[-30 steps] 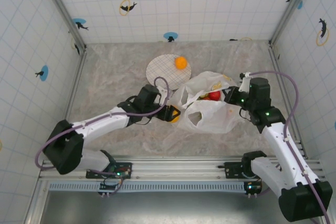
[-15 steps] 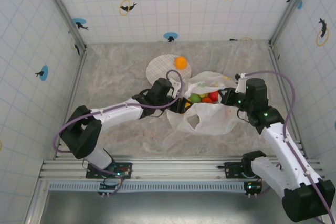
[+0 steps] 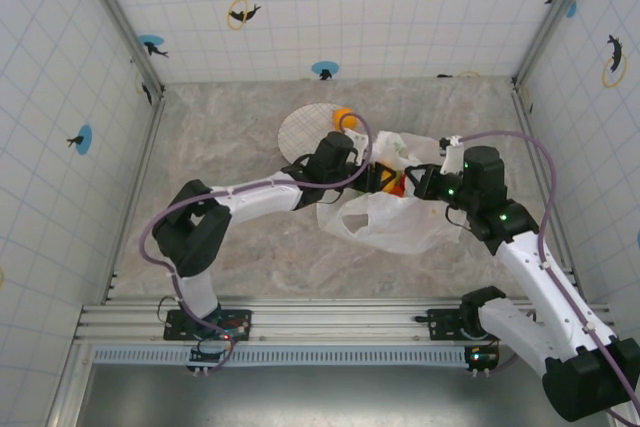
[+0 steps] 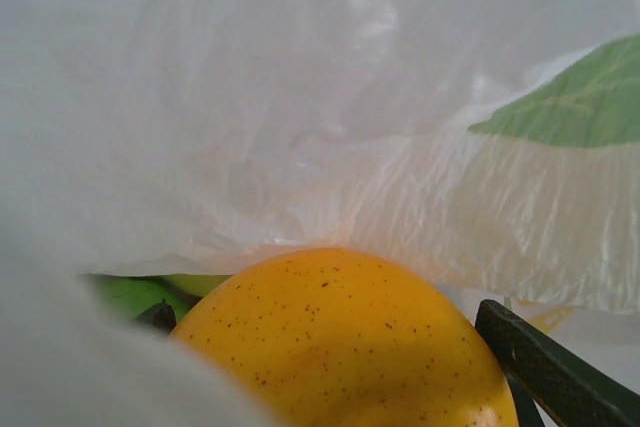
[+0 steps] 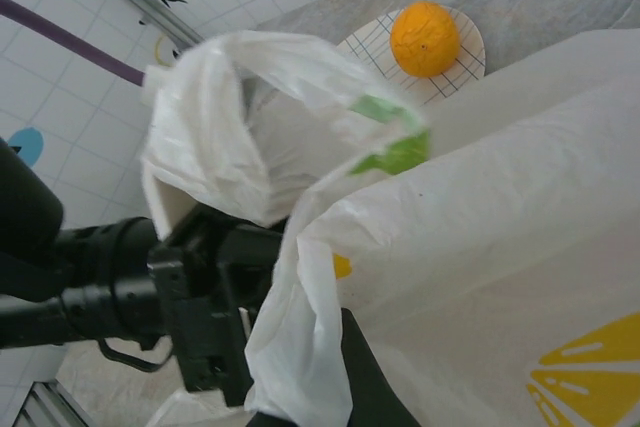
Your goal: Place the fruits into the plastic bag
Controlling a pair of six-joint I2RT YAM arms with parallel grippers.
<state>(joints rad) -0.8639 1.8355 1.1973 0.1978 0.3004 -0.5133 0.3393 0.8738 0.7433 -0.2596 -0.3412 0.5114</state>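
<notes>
My left gripper keeps moving the yellow-orange fruit [image 3: 388,179] inward, since it fits under the bag's raised rim, until it is beside the red fruit [image 3: 398,189], and then lets it go.
My left gripper [image 3: 384,179] reaches into the mouth of the plastic bag [image 3: 395,222], shut on a speckled yellow-orange fruit [image 4: 345,342] that sits between its dark fingers [image 4: 545,367]. A green fruit [image 4: 128,293] lies just behind it inside the bag, and a red one [image 3: 399,187] shows beside it from above. An orange [image 3: 343,118] rests on the white grid plate [image 3: 305,134]; the right wrist view has the same orange [image 5: 425,38]. My right gripper [image 3: 421,184] is shut on a fold of the bag's rim [image 5: 310,347], holding it up.
The left arm's black wrist [image 5: 205,312] sits close against the bag's opening. Tiled walls with metal posts [image 3: 150,77] enclose the marble floor. Open floor [image 3: 220,137] lies left of the plate and in front of the bag.
The left arm swung from the left side of the bag to the back and to the right, carrying the yellow-orange fruit into the bag's mouth. The right gripper and the bag shifted slightly left.
</notes>
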